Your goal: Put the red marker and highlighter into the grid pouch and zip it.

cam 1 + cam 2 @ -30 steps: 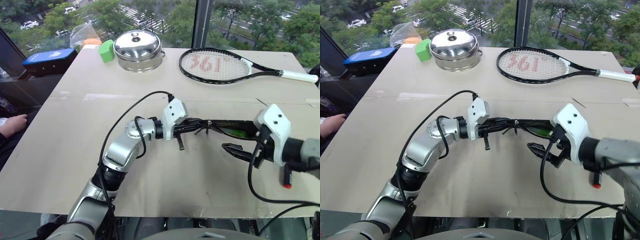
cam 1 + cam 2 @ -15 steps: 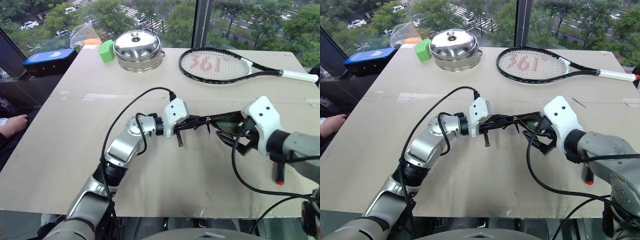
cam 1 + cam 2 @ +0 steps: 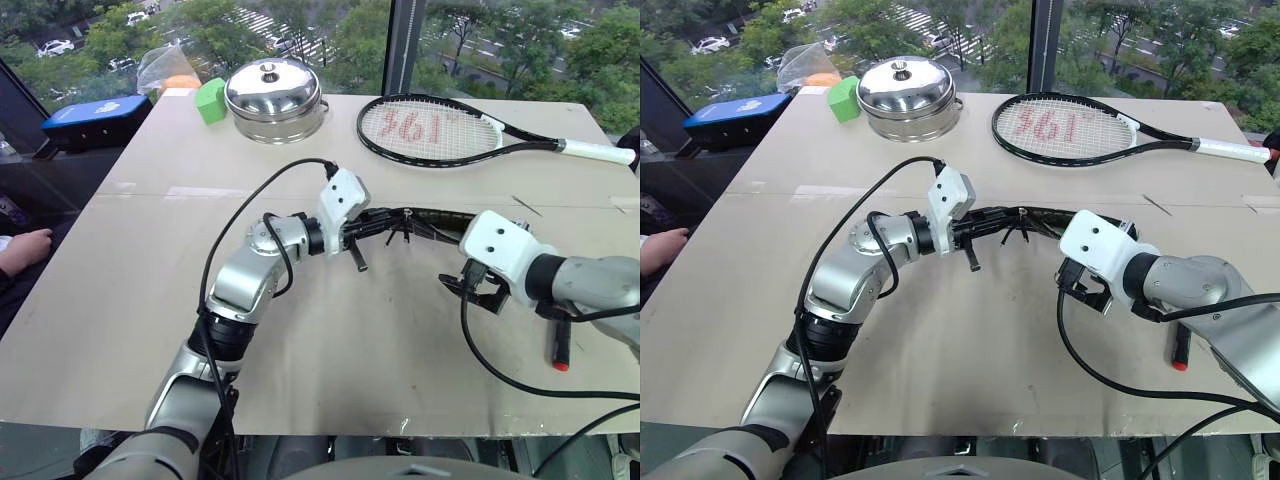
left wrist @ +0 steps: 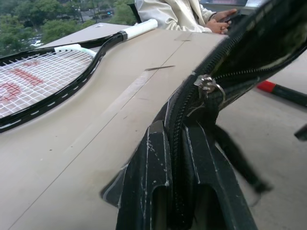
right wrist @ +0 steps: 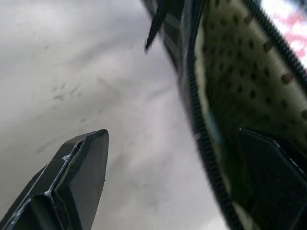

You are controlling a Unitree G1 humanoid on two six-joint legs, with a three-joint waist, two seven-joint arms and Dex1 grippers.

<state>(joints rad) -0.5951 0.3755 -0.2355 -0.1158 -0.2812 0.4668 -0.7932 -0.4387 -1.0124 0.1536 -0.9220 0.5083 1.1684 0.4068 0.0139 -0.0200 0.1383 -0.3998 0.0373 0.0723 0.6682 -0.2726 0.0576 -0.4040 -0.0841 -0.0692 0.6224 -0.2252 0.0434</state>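
I expect the grid pouch (image 3: 437, 218) to zip fully shut when I pull toward its open end, because the black pull cord (image 5: 156, 29) hangs where the pouch's opening gets narrow.
The grid pouch (image 3: 432, 218) hangs just above the table, its zipper slider (image 4: 207, 86) partway along and the mouth open. My left gripper (image 3: 372, 230) is shut on the pouch's left end; a black pull cord (image 3: 357, 262) dangles below it. My right gripper (image 5: 170, 134) is open at the pouch's right end, with one finger (image 5: 273, 172) against the pale dotted lining inside and the other finger (image 5: 72, 177) outside over the table. The red marker (image 3: 559, 346) lies on the table by my right forearm. The highlighter is hidden.
At the back stand a lidded steel pot (image 3: 275, 95), a green block (image 3: 211, 100) and a blue box (image 3: 95, 115); a tennis racket (image 3: 430, 130) lies back right. A person's hand (image 3: 25, 250) rests at the table's left edge, and another person (image 4: 182, 12) sits beyond the right end.
My right gripper has rolled over and swung left up to the pouch's open end. My left gripper has carried the pouch slightly up and away from me.
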